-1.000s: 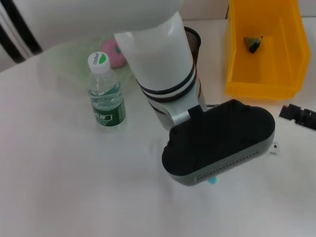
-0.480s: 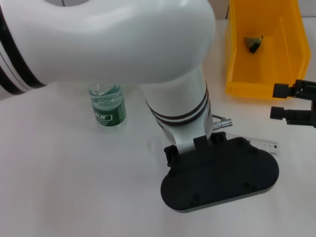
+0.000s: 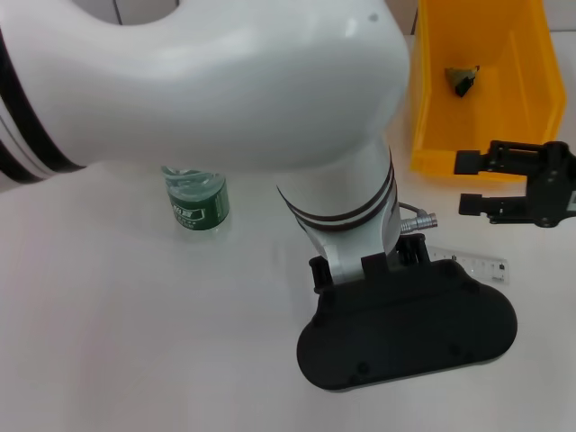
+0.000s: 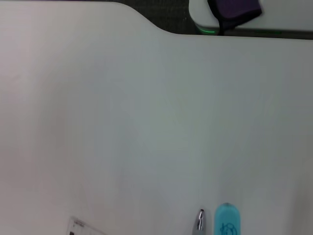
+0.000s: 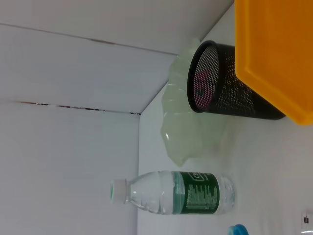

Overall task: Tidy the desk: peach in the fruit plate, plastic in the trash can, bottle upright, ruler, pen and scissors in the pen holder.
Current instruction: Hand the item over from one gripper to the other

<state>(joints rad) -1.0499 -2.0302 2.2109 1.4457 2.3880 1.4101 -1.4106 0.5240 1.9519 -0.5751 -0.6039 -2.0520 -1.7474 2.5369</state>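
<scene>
The black mesh [image 5: 204,82] lets pink show through, so I should expect an empty pen holder [image 5: 231,83] and the peach hidden behind it in the fruit plate.
My left arm fills the head view, and its black gripper housing [image 3: 407,333] hangs low over the table's front middle. It covers most of the clear ruler [image 3: 481,265]. In the left wrist view a ruler corner [image 4: 80,228] and a pen tip [image 4: 199,223] lie on the table, and a turquoise piece [image 4: 226,224] is held in my left gripper above it. My right gripper [image 3: 470,184] hovers open and holds nothing, in front of the yellow trash can [image 3: 486,135], which contains a dark plastic scrap [image 3: 462,79]. The bottle [image 3: 196,200] stands upright, its top hidden by the arm. The peach and scissors are not clearly visible.
The right wrist view shows the black mesh pen holder [image 5: 220,85] beside the yellow trash can [image 5: 279,54], the pale green fruit plate [image 5: 186,122] behind the holder, and the bottle [image 5: 171,192] on the white table. The robot's base [image 4: 230,12] borders the table's near edge.
My left arm has swung forward, now hiding the bottle's top, plate and pen holder. My right gripper has come in from the right edge toward the trash can's front.
</scene>
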